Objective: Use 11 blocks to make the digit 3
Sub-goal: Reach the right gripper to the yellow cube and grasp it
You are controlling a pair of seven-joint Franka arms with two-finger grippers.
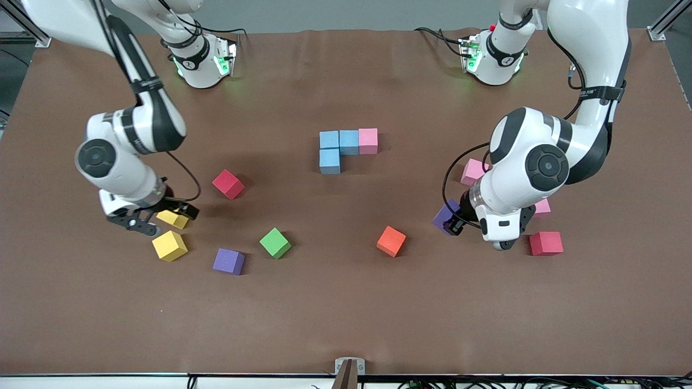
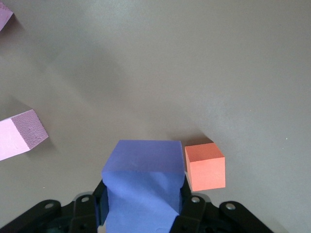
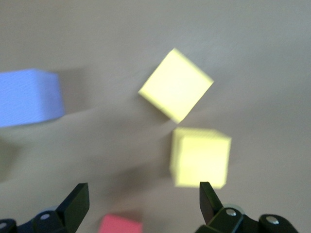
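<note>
The yellow block nearer my right gripper [image 1: 172, 219] is still in front of one of its open fingers, not between them, so I need to shift sideways and go in until they are around the block's sides [image 3: 200, 160].
Three light blue blocks [image 1: 328, 139] and a pink block [image 1: 367, 140] form an L-shaped group at mid-table. My left gripper [image 1: 458, 222] is shut on a purple block [image 1: 445, 216], which also shows between its fingers in the left wrist view [image 2: 143, 179], held off the table near the orange block [image 1: 391, 241] [image 2: 205, 166]. Two pink blocks [image 1: 474, 171] [image 1: 542, 207] lie partly hidden by the left arm. My right gripper [image 1: 147, 221] [image 3: 142, 201] is open and empty beside two yellow blocks [image 1: 173, 219] [image 1: 169, 246]. A green block [image 1: 275, 242] and a second purple block [image 1: 228, 261] lie nearer the front camera.
One red cube [image 1: 227, 184] lies close to the right gripper toward mid-table and shows at the edge of the right wrist view [image 3: 120, 225]. A second red cube [image 1: 546, 243] lies beside the left gripper, toward the left arm's end.
</note>
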